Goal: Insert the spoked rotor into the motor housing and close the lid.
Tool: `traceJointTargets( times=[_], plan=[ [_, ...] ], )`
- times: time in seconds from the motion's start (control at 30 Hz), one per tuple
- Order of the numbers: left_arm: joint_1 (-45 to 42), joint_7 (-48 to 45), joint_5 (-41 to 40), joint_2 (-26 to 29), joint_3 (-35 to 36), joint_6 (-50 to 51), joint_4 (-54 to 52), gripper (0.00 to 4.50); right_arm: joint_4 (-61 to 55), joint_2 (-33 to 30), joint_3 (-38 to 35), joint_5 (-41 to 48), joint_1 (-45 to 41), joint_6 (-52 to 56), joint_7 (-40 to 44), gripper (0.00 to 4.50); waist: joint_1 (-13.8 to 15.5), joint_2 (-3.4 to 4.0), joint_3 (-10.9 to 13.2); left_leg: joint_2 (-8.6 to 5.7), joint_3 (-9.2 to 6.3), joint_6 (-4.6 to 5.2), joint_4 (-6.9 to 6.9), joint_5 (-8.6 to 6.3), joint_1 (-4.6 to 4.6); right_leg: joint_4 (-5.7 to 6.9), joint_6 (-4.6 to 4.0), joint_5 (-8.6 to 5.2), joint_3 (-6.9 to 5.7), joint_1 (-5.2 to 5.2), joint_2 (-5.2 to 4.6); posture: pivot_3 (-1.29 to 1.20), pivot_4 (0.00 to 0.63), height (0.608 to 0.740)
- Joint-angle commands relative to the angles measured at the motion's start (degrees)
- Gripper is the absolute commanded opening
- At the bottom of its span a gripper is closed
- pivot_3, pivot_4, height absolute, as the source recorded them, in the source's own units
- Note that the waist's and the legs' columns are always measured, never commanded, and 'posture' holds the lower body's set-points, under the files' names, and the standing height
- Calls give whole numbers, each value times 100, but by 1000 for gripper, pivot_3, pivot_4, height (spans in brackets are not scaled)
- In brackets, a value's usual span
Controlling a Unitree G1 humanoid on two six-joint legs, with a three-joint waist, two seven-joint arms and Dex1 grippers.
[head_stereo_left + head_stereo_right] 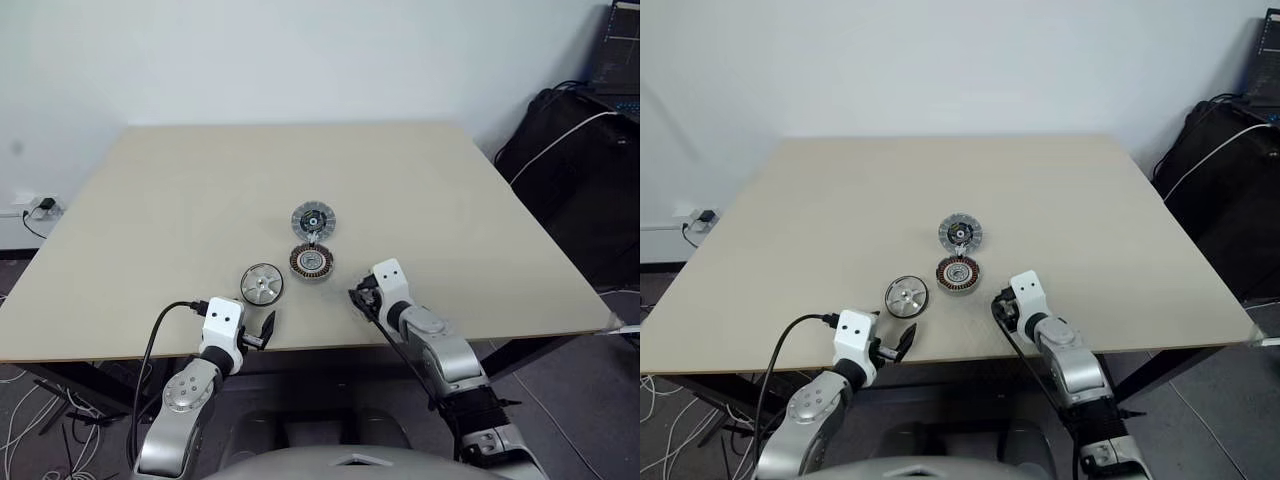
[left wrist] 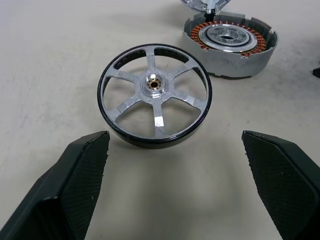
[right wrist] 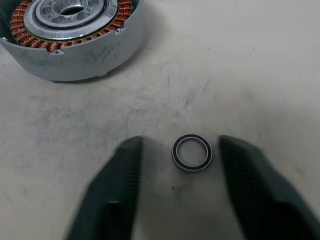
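Note:
The small dark ring (image 3: 192, 153) will settle inside the motor housing's open center hole (image 3: 73, 7) when I lower it, because the hole looks about as wide as the ring.
The spoked rotor (image 1: 262, 283) lies flat on the table (image 1: 180, 200), a silver wheel with a dark rim (image 2: 155, 92). Just to its right sits the motor housing (image 1: 313, 262), its copper windings facing up (image 2: 230, 42). Beyond the housing lies the lid (image 1: 313, 219). My left gripper (image 2: 174, 140) is open at the table's near edge, with the rotor just ahead of its fingers (image 2: 75, 185). My right gripper (image 3: 181, 142) hangs low over the table near the housing (image 3: 70, 35). Its fingers (image 3: 125, 170) stand apart on either side of a small dark ring (image 3: 192, 152) without touching it.
A black bag (image 1: 575, 170) with a white cable stands on the floor to the table's right. A wall socket with a plug (image 1: 40, 207) is at the far left. The table's near edge (image 1: 300, 350) runs just under both wrists.

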Motion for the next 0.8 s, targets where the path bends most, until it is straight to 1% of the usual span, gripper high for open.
traceJointTargets(
  times=[0.03,0.1,0.27,0.5,0.63,0.8],
  plan=[
    [-97,-22,-30,13,13,-12,-235,4500,-38,-31,-26,-21,76,164,-15,1293,0,2,-3,0,0,0,0,0,0,0,0,0,0,0,0,0,0,740],
    [-97,-20,-29,10,12,-10,-234,4500,-72,-22,-13,-19,69,186,-13,698,0,3,-4,0,-1,0,0,0,0,0,0,0,0,0,-1,0,0,740],
    [-76,-3,-26,-7,7,-13,-247,4500,-445,-16,75,25,-51,281,97,672,-1,4,-3,0,-1,0,0,0,-2,0,-1,0,0,-2,-1,0,0,740],
    [-72,41,-22,-28,26,-46,-229,4500,-999,61,393,-40,-548,299,231,672,-27,21,10,2,1,0,-1,0,-8,1,0,0,3,-13,2,0,0,740],
    [-77,62,-16,-47,13,-63,-214,4500,-830,236,558,-77,-915,279,227,672,-16,19,10,2,0,-1,-1,0,-7,2,0,0,0,-13,4,0,0,740],
    [-69,93,-11,-77,3,-91,-210,4500,-292,434,827,-271,-1336,104,181,672,-13,18,10,0,3,-1,-2,1,-11,1,0,0,1,-13,11,0,0,740]
  ],
)
